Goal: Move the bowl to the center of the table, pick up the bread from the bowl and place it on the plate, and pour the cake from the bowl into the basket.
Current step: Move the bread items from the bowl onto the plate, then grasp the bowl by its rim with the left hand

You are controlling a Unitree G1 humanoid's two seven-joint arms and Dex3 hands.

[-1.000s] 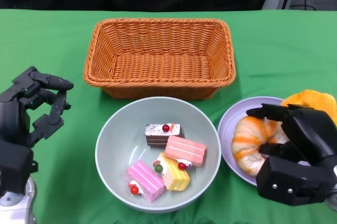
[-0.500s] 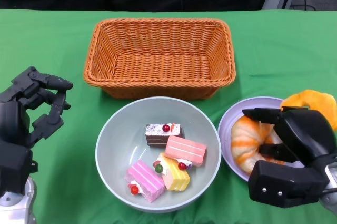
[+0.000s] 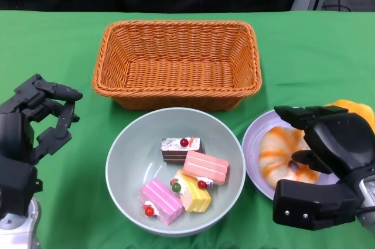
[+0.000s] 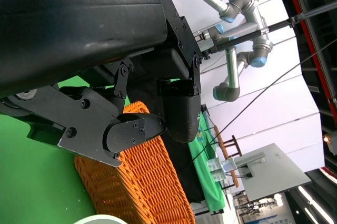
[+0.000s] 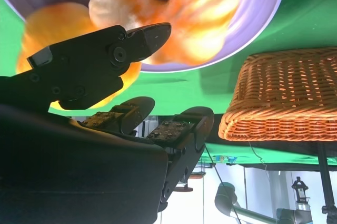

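The cake pieces (image 3: 196, 193) are loose inside the grey bowl's smooth, sloping side (image 3: 135, 158), so I expect them to all fall out and scatter when I pour.
The grey bowl (image 3: 126, 161) stands at the table's middle front, just before the basket (image 3: 176, 58). Several cake pieces lie in it: a chocolate one (image 3: 180, 149), two pink ones (image 3: 206, 167) and a yellow one (image 3: 194, 193). The orange-striped bread (image 3: 280, 154) lies on the lavender plate (image 3: 254, 140) to the right of the bowl. My right hand (image 3: 325, 170) hovers over the plate's near right side, fingers apart, holding nothing. In the right wrist view the bread (image 5: 179, 8) sits free on the plate (image 5: 263, 21) beyond my fingers (image 5: 134, 42). Left of the bowl, my left hand (image 3: 35, 129) is shut and empty.
The wicker basket (image 5: 284, 95) is empty, and its corner shows in the left wrist view (image 4: 137, 187). An orange-yellow soft thing (image 3: 351, 111) lies on the plate's far right part, behind my right hand. Green cloth covers the table.
My right hand has opened and lifted up off the bread, its fingers no longer around it. The bread stays on the plate. The left hand has not moved.
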